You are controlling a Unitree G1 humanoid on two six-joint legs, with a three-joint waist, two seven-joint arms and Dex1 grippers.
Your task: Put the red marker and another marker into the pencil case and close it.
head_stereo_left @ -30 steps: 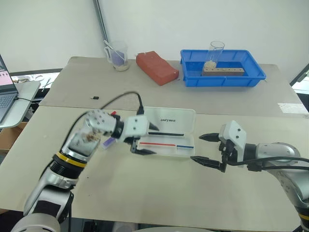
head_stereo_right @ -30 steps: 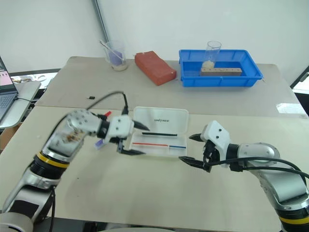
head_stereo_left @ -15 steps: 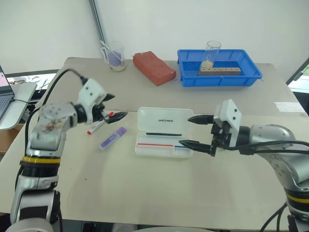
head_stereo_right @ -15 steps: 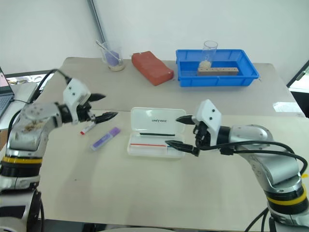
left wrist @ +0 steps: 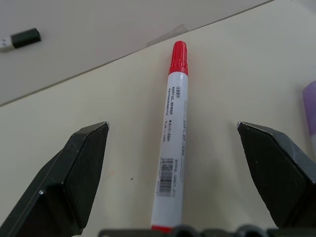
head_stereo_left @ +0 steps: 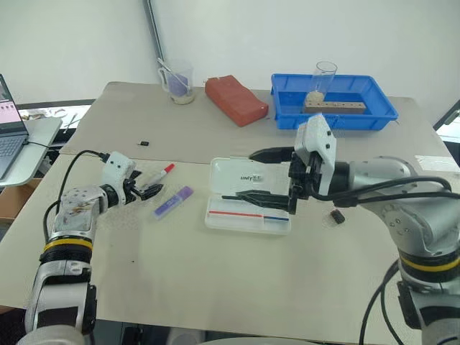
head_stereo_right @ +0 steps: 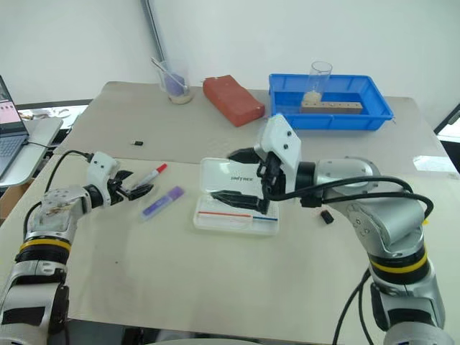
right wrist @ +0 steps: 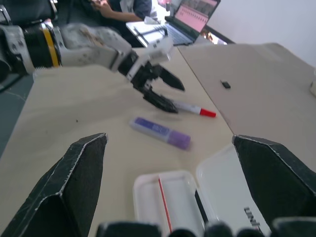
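Next, I move my right gripper away before my left gripper puts the red marker [head_stereo_left: 160,175] inside, because my right gripper's fingers are hanging over the open pencil case [head_stereo_left: 246,222].
The red marker [head_stereo_left: 160,175] lies flat on the table left of the pencil case [head_stereo_left: 247,218], red cap pointing away from me. My left gripper [head_stereo_left: 147,191] stands open at the marker's near end; in the left wrist view the red marker [left wrist: 173,140] runs between its two spread fingers [left wrist: 79,168], untouched. The purple highlighter [head_stereo_left: 173,202] lies just right of it, between marker and case. The white case lies open, lid [head_stereo_left: 243,172] back, with thin red- and blue-edged dividers [head_stereo_left: 241,214] inside. My right gripper [head_stereo_left: 257,175] hovers open above the case, pointing left.
At the back stand a blue bin [head_stereo_left: 374,115] holding a glass and a wooden block, a red brick [head_stereo_left: 236,100] and a clear cup [head_stereo_left: 177,80]. Small black bits lie at the left rear [head_stereo_left: 144,143] and right of the case [head_stereo_left: 336,215]. A laptop [head_stereo_left: 11,133] sits far left.
My left gripper has swung left from the case and dropped down to the red marker's end. The right gripper has risen and moved left over the open case.
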